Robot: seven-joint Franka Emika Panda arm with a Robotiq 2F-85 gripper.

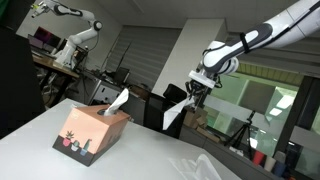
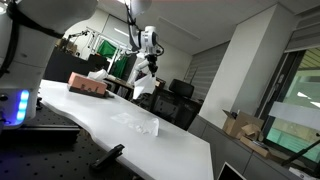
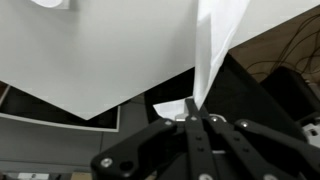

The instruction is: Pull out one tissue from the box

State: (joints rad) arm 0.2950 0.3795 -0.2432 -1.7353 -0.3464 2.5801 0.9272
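My gripper should keep going down toward the open white table point(image 2: 160, 126) until the dangling tissue point(image 1: 177, 112), hanging fully clear of the box, touches the table, and then let go.
The salmon-pink box point(image 1: 92, 132) with a dark cactus band stands on the white table; a white sheet pokes up from its top slot. It also shows in an exterior view point(image 2: 88, 85). My gripper point(image 1: 193, 91) hangs in the air well to the right of the box, shut on a white tissue point(image 1: 175, 113) that dangles limp below it. In an exterior view the gripper point(image 2: 147, 72) holds the tissue point(image 2: 143, 88) beyond the box. In the wrist view the shut fingers point(image 3: 193, 114) pinch the tissue point(image 3: 215, 45), which stretches away from them.
The white table point(image 1: 30, 150) ends in an edge at the right; something crumpled and clear point(image 2: 138, 122) lies on it near that end. Chairs point(image 2: 181, 95), other robot arms point(image 1: 75, 35) and lab clutter stand behind.
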